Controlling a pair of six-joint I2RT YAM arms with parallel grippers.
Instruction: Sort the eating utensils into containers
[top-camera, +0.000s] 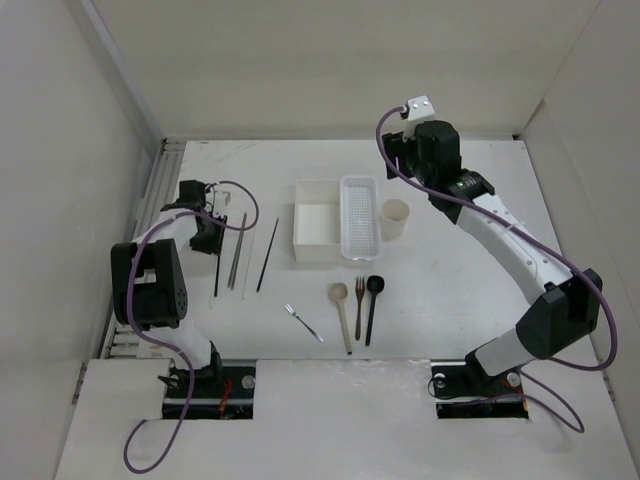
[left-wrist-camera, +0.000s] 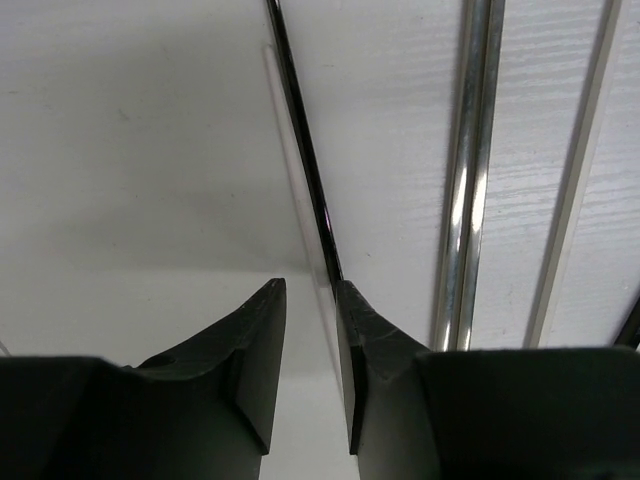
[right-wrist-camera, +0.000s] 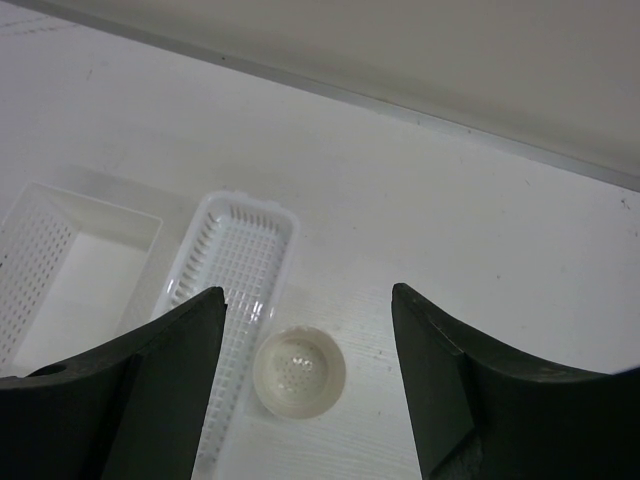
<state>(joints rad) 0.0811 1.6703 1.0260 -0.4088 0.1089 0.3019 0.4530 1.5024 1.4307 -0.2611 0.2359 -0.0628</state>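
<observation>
The pale chopstick under my left gripper is far from the perforated tray, so next I pick the chopstick up and hand it to my right gripper near the tray.
The utensils lie on the white table: a dark chopstick, a silver pair, another dark chopstick, a small silver fork, a pale wooden spoon, a brown fork and a black spoon. My left gripper is low over the leftmost dark chopstick. Its jaws stand narrowly apart, with the stick running against the right fingertip. My right gripper hangs open and empty above the beige cup and the perforated tray.
The white square box, tray and cup stand side by side at mid-table. A silver chopstick pair and a pale stick lie right of the left gripper. Walls enclose the table; a ribbed rail runs along the left.
</observation>
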